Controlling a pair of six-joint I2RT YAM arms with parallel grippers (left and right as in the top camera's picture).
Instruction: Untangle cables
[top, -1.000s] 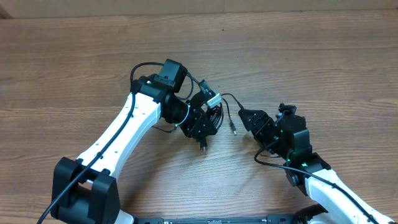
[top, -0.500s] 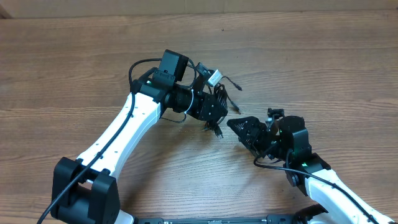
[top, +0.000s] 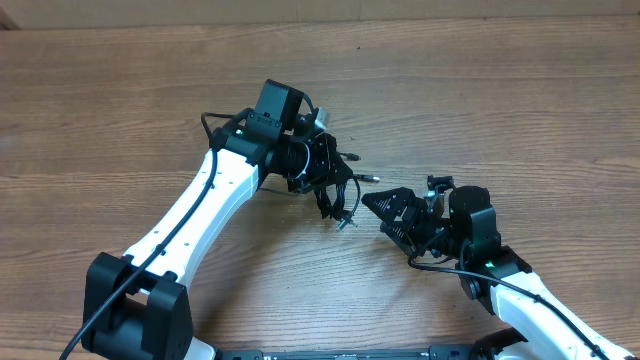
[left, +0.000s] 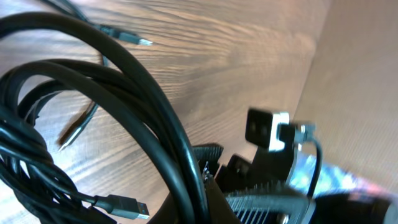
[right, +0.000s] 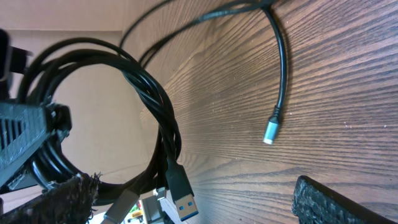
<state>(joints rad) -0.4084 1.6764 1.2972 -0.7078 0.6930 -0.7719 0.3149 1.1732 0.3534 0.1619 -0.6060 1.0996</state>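
Note:
The robot's left gripper should set the bundle (top: 332, 200) down on the table and open before the right gripper takes the loops, because the black loops hang twisted together (right: 160, 113) below the left gripper.
A tangled bundle of black cables (top: 338, 192) hangs from my left gripper (top: 322, 168), which is shut on it and holds it above the wooden table (top: 500, 100). In the left wrist view the thick black loops (left: 124, 93) run down between the jaws (left: 202, 202), and a USB plug (left: 121, 204) dangles beside them. My right gripper (top: 392, 212) is open and empty, just right of the bundle. In the right wrist view the loop (right: 152, 99) and a blue-tongued USB plug (right: 181, 198) hang between its open fingers (right: 193, 202). A loose silver-tipped cable end (right: 269, 132) lies on the table.
A thin cable end (top: 368, 178) sticks out to the right of the bundle, between the two grippers. A white connector (top: 320, 118) sits by the left wrist. A brown wall (left: 360, 74) borders the table's far edge.
My left gripper has turned and carried the bundle along at the same height, so the loose ends swung. My right gripper has moved left towards the bundle and its fingers have spread.

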